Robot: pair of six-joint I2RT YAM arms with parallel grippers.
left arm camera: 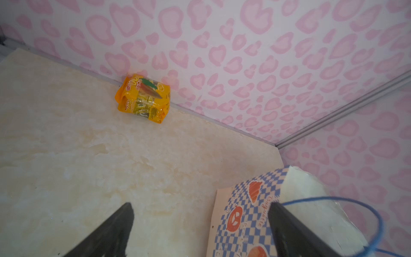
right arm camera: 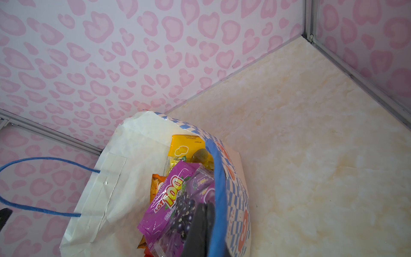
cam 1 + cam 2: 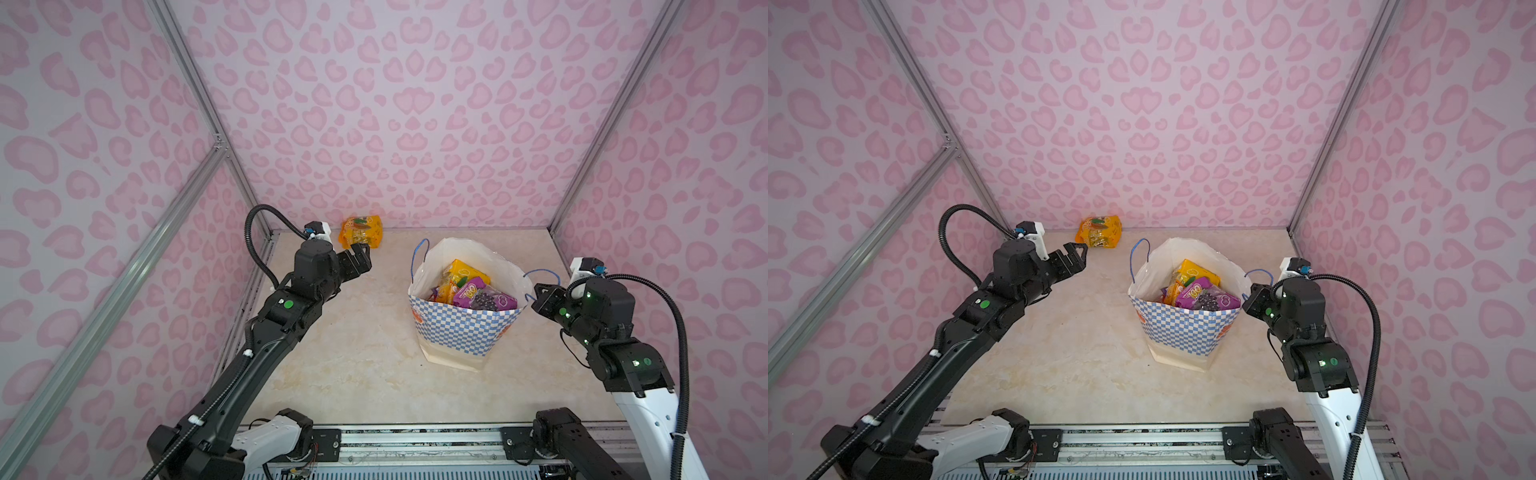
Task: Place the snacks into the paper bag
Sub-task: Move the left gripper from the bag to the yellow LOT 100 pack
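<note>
I should reach next with my open left gripper for the yellow-orange snack packet [image 3: 361, 229] until the fingers straddle its near side [image 3: 352, 241], because the packet lies alone and the way to it is clear.
One yellow-orange snack packet [image 3: 361, 231] [image 3: 1099, 232] [image 1: 143, 99] lies against the back wall. My left gripper [image 3: 362, 257] [image 3: 1079, 255] [image 1: 200, 205] hovers well away from it, high above the table, open and empty. The paper bag [image 3: 457, 328] [image 3: 1179, 328] [image 1: 242, 213] [image 2: 133, 155] stands open right of centre. Inside it are several snacks, with a purple grape packet [image 3: 484, 295] [image 2: 171, 200] on top and a yellow one [image 3: 465, 272] [image 2: 186, 149] behind. My right gripper [image 3: 535, 296] [image 3: 1250, 299] [image 2: 203, 205] is shut at the bag's right rim. The blue cord handle [image 3: 542, 273] [image 2: 216, 189] runs along its fingers; whether the cord is pinched does not show.
Pink patterned walls close in the cream marbled tabletop [image 3: 353, 353] at the back and on both sides. Aluminium posts [image 3: 216, 141] stand in the corners. A metal rail [image 3: 415, 436] with both arm bases runs along the front edge. The bag's other blue handle [image 3: 417, 253] sticks up on its left.
</note>
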